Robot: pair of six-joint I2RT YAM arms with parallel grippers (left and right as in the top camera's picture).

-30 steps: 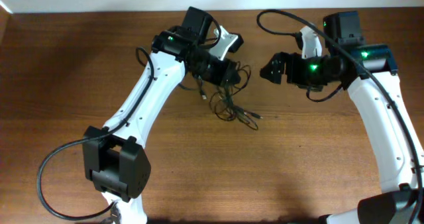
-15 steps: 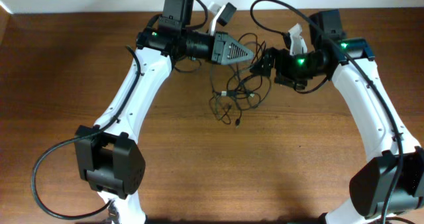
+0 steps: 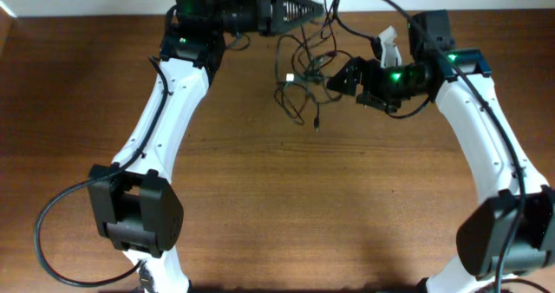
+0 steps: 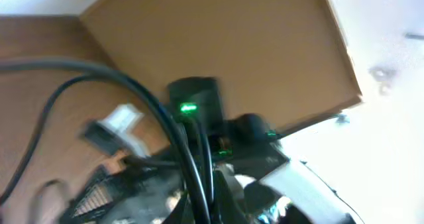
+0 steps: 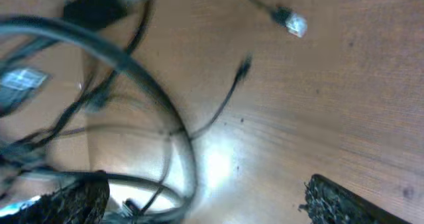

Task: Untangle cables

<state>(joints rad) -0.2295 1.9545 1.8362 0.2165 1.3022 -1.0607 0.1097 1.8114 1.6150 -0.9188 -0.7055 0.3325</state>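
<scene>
The cables are hanging from my left gripper, bunched up in tangled loops (image 3: 303, 66), so next my right gripper pinches the nearest parts of the cables (image 3: 325, 83) while my left gripper pulls away.
The cables (image 3: 299, 81) are thin black wires with small plug ends. They hang in loose loops from my left gripper (image 3: 319, 11) at the table's far edge, and one end dangles near the tabletop. My left gripper is shut on the cables, which run between its fingers in the left wrist view (image 4: 199, 177). My right gripper (image 3: 336, 78) is open, just right of the hanging loops. In the right wrist view its fingers (image 5: 205, 207) stand wide apart, with blurred cable loops (image 5: 165, 111) and a plug end (image 5: 291, 22) ahead of them.
The brown wooden table (image 3: 260, 198) ends at a white wall along the far side. Thick black arm cables loop near the right arm (image 3: 364, 20) and the left arm's base (image 3: 52, 232). The right arm with its green light shows in the left wrist view (image 4: 192, 108).
My left gripper has risen and moved to the far edge, pulling the cables up off the table and stretching the clump. My right gripper has moved left, up to the cables.
</scene>
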